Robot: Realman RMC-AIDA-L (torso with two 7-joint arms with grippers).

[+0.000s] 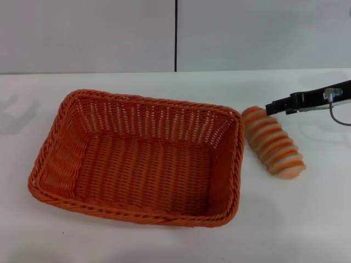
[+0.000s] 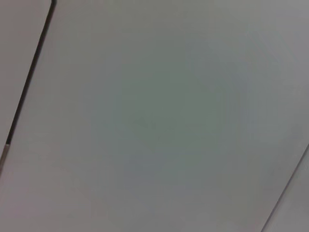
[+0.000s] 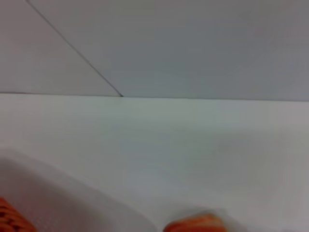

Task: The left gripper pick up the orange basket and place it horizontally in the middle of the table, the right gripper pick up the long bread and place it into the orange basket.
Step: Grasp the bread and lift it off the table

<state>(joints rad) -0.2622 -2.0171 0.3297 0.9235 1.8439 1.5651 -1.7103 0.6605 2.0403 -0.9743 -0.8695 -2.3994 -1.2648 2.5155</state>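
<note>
I can reach only the outer edge of the long bread's far end with my right gripper's fingers, so I should open them and reach across that end before I lift.
The orange basket lies empty and lengthwise across the middle of the white table. Just right of it, apart from its rim, rests the long bread, a tan loaf with orange-brown stripes, angled with one end toward the back. My right gripper reaches in from the right edge, its black tip just beside the loaf's far end. The right wrist view catches the top of the long bread and a corner of the orange basket at the picture's edge. The left gripper is out of view.
A grey wall with a dark vertical seam stands behind the table. The left wrist view shows only grey wall panels. Bare tabletop lies right of and in front of the loaf.
</note>
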